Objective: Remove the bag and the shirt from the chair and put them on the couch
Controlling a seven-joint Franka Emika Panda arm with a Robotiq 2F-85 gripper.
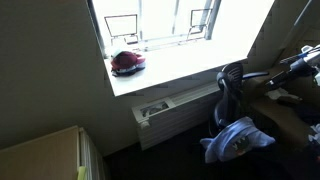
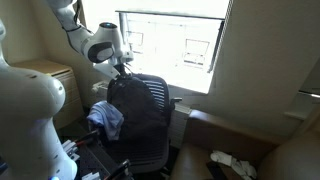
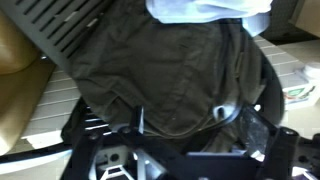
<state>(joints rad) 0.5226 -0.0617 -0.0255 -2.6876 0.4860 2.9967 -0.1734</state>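
My gripper should move to my left and down and center itself over the bag's gathered top (image 3: 219,132) before it closes, because the bag's strap loop (image 3: 226,110) is close to one of its fingers.
A dark olive bag (image 2: 140,105) hangs over the back of the black office chair (image 2: 160,135). It fills the wrist view (image 3: 165,70). A light blue shirt (image 2: 106,118) lies on the chair beside the bag, and also shows in an exterior view (image 1: 240,138) and at the top of the wrist view (image 3: 205,8). My gripper (image 2: 122,68) is at the top edge of the chair back. In the wrist view its fingers (image 3: 197,125) stand wide apart with the bag's top fabric and a strap loop between them. The brown couch (image 2: 255,140) is beside the chair.
A bright window with a sill holding a red object (image 1: 127,62) is behind the chair, with a radiator (image 1: 175,112) below it. A white crumpled item (image 2: 232,162) lies on the couch. A wooden cabinet (image 2: 45,75) stands by the arm's base.
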